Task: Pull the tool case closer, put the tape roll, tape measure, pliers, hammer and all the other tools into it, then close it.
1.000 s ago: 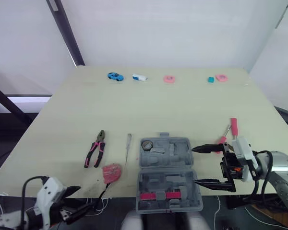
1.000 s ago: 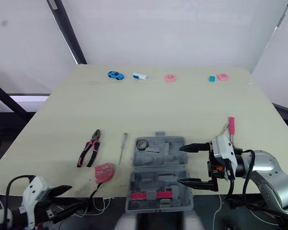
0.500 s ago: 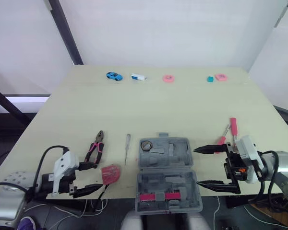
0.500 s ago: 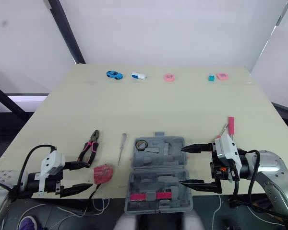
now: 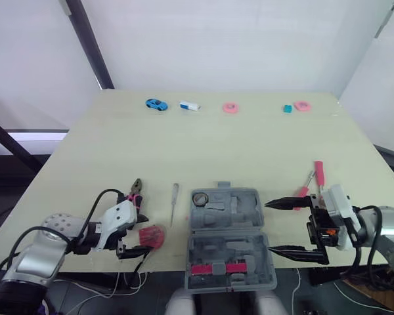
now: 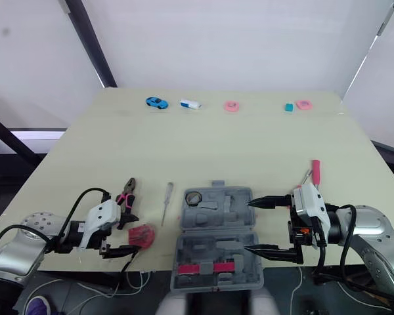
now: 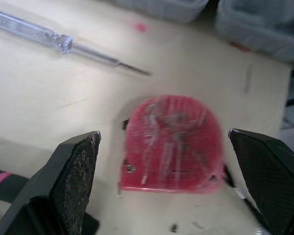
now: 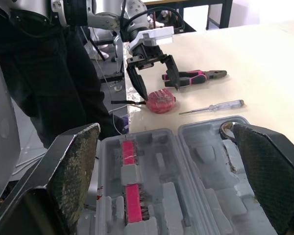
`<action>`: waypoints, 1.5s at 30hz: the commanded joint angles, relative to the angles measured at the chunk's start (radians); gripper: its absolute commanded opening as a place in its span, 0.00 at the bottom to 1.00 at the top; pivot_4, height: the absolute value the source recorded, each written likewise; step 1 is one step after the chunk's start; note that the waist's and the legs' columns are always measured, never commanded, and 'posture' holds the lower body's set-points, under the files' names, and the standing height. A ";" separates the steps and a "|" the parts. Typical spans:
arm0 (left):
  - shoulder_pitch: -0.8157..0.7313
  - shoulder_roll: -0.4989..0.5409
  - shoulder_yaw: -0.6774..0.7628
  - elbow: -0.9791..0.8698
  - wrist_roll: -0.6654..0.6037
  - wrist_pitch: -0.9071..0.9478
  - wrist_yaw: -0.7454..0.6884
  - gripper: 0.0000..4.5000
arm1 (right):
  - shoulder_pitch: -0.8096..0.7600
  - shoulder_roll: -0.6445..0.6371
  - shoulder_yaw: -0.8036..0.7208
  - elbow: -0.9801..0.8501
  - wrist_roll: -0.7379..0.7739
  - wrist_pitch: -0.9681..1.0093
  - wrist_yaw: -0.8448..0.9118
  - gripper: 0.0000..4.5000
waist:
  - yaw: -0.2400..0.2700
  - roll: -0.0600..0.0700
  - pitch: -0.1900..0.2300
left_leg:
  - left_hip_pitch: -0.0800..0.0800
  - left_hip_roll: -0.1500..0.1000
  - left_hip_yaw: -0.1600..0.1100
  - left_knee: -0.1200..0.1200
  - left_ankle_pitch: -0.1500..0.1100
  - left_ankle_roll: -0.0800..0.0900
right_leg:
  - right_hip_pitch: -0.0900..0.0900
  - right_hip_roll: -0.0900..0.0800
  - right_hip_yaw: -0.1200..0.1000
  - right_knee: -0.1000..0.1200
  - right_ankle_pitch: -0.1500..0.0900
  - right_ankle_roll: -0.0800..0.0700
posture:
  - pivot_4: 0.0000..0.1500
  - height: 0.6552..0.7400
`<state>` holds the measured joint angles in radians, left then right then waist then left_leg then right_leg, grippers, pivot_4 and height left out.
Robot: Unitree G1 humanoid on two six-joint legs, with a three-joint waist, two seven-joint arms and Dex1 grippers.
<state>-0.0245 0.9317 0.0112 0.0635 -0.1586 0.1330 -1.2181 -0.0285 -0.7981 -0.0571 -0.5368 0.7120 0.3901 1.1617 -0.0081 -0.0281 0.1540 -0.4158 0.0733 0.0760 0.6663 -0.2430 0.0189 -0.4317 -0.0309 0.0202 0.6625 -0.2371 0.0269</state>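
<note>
The red tape measure's corner (image 5: 152,237) has a black strap (image 7: 243,196) running from it. The strap will come along and dangle when I lift the tape measure.
The grey tool case (image 5: 228,236) lies open at the table's front edge, with a tape roll (image 5: 200,198) in its far left corner and a red strip (image 5: 215,268) in its near half. Left of it lies the red tape measure (image 5: 152,236), also the tape measure (image 7: 172,144) in the left wrist view. My left gripper (image 5: 143,234) is open, one finger (image 7: 73,171) on each side of it, apart from it. Pink-handled pliers (image 5: 132,198) and a screwdriver (image 5: 175,203) lie just beyond. My right gripper (image 5: 268,227) is open beside the case's right edge, holding nothing. Two red-handled tools (image 5: 319,172) lie behind it.
Along the far edge of the table (image 5: 203,144) sit a blue toy car (image 5: 156,104), a white item (image 5: 190,105), two pink rolls (image 5: 230,107), (image 5: 303,105) and a teal cube (image 5: 287,109). Cables hang over the front edge near the tape measure.
My left arm came up from below the front edge and moved right, so its open fingers now flank the tape measure. The right gripper has hardly moved.
</note>
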 commanded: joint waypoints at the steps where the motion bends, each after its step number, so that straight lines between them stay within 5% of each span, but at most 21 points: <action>1: 0.005 -0.006 -0.027 -0.012 0.030 -0.018 0.023 0.99 | -0.019 -0.010 -0.022 -0.040 0.023 0.008 -0.007 1.00 | 0.001 0.000 0.000 | 0.000 0.000 0.000 0.000 0.000 0.000 | 0.000 0.000 0.000 0.000 0.000 0.000 | 1.00 1.00; 28: 0.000 -0.002 0.011 0.027 -0.022 -0.066 0.024 0.99 | -0.011 -0.003 -0.022 -0.060 0.027 0.025 -0.023 1.00 | 0.005 0.000 0.000 | 0.000 0.000 -0.001 0.001 0.000 0.000 | 0.001 0.000 -0.001 0.001 0.000 0.000 | 1.00 1.00; 45: -0.276 0.002 -0.145 0.244 0.027 -0.214 -0.260 0.99 | 0.016 0.001 -0.033 -0.052 0.010 -0.005 -0.018 1.00 | 0.018 0.000 0.000 | 0.000 0.000 -0.001 0.002 0.000 0.000 | 0.001 0.002 -0.001 0.001 0.000 0.000 | 1.00 1.00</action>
<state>-0.2819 0.9322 -0.1226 0.2862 -0.1398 -0.0450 -1.4385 -0.0157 -0.7960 -0.0583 -0.5675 0.7122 0.4043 1.1434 0.0101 -0.0281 0.1540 -0.4159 0.0734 0.0748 0.6686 -0.2429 0.0190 -0.4303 -0.0292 0.0196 0.6633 -0.2370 0.0271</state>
